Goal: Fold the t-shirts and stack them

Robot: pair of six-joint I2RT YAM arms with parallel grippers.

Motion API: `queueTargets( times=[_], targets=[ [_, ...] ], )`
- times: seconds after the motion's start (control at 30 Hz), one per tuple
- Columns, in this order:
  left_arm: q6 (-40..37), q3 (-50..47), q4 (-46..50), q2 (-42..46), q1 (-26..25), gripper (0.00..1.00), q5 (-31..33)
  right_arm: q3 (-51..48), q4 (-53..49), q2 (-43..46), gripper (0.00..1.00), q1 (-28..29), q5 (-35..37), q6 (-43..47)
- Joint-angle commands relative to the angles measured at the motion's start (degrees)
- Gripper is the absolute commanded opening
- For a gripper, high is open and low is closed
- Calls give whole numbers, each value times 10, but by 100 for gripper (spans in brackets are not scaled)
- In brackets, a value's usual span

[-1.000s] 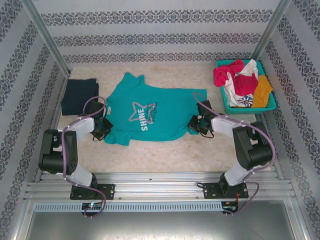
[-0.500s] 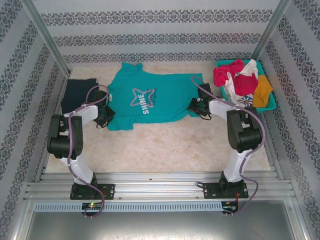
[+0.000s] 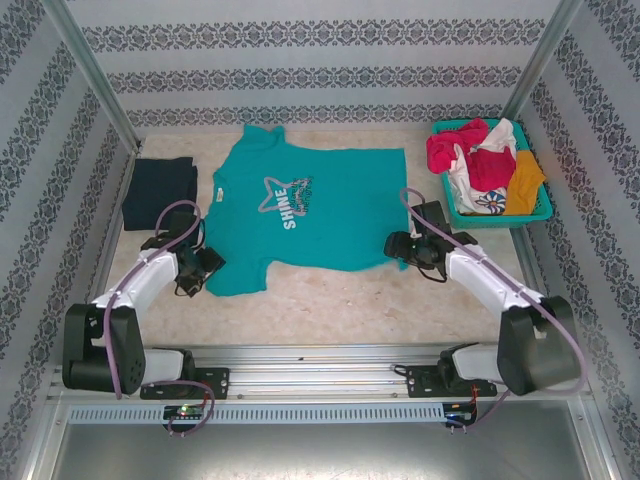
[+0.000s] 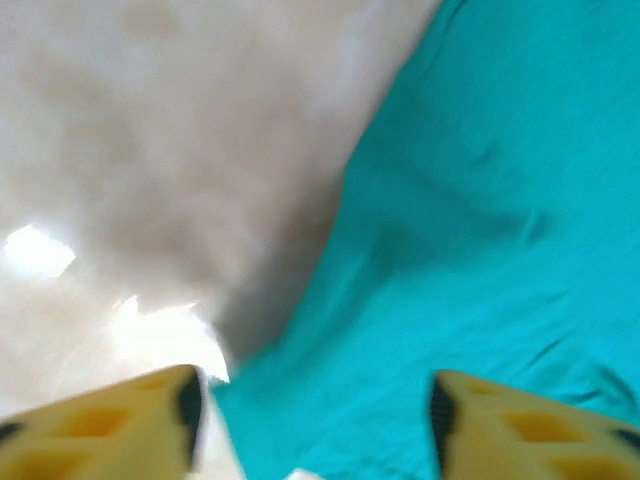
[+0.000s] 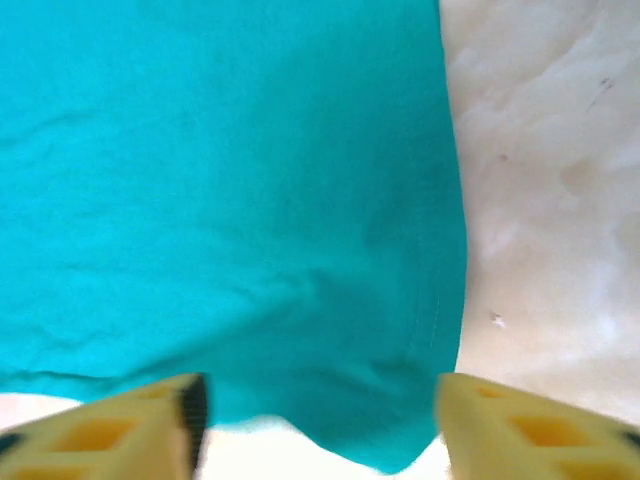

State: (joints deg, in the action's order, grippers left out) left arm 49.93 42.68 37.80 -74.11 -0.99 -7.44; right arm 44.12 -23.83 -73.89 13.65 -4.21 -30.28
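I need to press on the sleeve [image 3: 243, 268] with my left gripper and pull the cloth straight before folding, because the teal t-shirt's near side edge [image 3: 345, 267] is wavy and its sleeve is rumpled.
A teal t-shirt [image 3: 310, 215] with a whitish star and "SHINE" print lies spread flat in the middle of the table. My left gripper [image 3: 203, 268] sits at its near left corner, open, with teal cloth [image 4: 470, 230] lying loose between the yellow fingers [image 4: 120, 420]. By the shirt's near right corner my right gripper [image 3: 396, 247] stands open over the hem [image 5: 300, 250], nothing pinched. A folded dark navy t-shirt [image 3: 160, 190] rests at the far left. Magenta, white and orange shirts [image 3: 490, 165] are heaped in the basket.
The teal plastic lattice basket [image 3: 543, 212] stands at the far right against the patterned wall. Bare beige tabletop [image 3: 330, 305] stretches between the shirt and the arm bases. Metal frame posts rise at both back corners.
Both grippers have pulled back toward the near edge and opened, letting go of the teal shirt, which now lies spread flatter, its hem drawn nearer.
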Motion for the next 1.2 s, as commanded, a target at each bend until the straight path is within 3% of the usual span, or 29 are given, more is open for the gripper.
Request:
queueTargets(
  times=[0.0,0.13,0.3,0.47,0.63,0.87,1.17],
  targets=[
    [-22,35,41,13,2,94,19,11,4,26,84,5,35,22],
    [-56,109,8,-57,-35,100,31,64,37,-58,85,21,28,21],
    [-56,187,-81,-207,-59,100,0,143,69,-205,73,38,19,-27],
    [-55,265,-102,-319,-59,99,-16,183,98,-293,73,22,10,-59],
    [-45,286,-106,-365,-58,99,-14,212,103,-348,73,-14,-4,-70],
    [-44,262,-137,-331,-64,100,-24,257,109,-381,73,-31,-27,-65],
    [-17,171,-67,-145,-97,100,15,205,127,-262,76,-15,-19,-32]
  ],
)
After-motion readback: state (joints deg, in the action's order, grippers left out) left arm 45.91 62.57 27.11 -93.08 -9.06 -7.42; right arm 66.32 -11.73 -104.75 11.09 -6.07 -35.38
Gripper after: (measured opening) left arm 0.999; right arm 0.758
